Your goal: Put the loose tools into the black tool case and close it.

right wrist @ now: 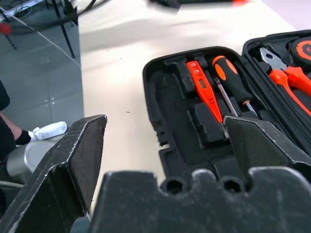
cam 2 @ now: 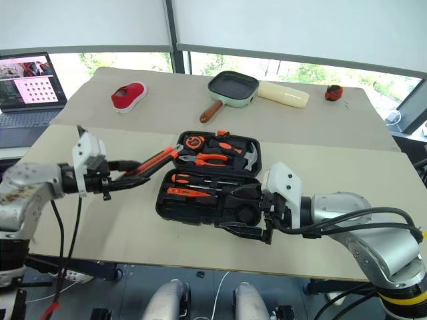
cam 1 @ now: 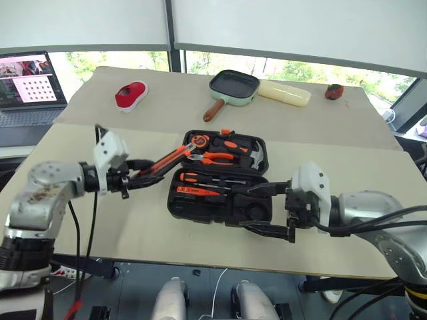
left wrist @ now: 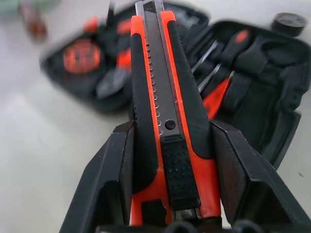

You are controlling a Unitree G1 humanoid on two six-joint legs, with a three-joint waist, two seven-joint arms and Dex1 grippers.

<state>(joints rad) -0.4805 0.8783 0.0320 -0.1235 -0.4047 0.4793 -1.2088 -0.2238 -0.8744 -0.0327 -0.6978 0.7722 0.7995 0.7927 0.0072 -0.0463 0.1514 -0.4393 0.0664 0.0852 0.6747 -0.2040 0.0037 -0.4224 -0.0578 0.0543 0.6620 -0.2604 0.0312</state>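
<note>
My left gripper should turn the utility knife (cam 1: 168, 161) along the case's near edge and lay it in the empty hollow (cam 1: 205, 209) there, because the knife slants toward the case's far half.
The black tool case (cam 1: 175, 200) lies open in the middle of the table, and several tools sit in its recesses. An orange-and-black screwdriver (right wrist: 231, 80) and a slim orange one (right wrist: 201, 90) lie in the near half. My left gripper (cam 1: 143, 175) is shut on the orange-and-black utility knife (left wrist: 165, 97). It holds the knife above the table, left of the case, with the tip pointing at the case's far half. The black fingers (left wrist: 112, 165) press both sides of the knife's handle. My right gripper (cam 1: 263, 210) stands open at the case's near right corner with nothing between its fingers (right wrist: 73, 160).
Orange-handled pliers (cam 1: 217, 157) and a hammer (cam 1: 253, 155) rest in the case's far half. A green pan (cam 1: 233, 87), a pale yellow block (cam 1: 285, 93), a red-and-white object (cam 1: 131, 95) and a small red item (cam 1: 334, 91) sit at the back. A laptop (cam 1: 30, 87) stands far left.
</note>
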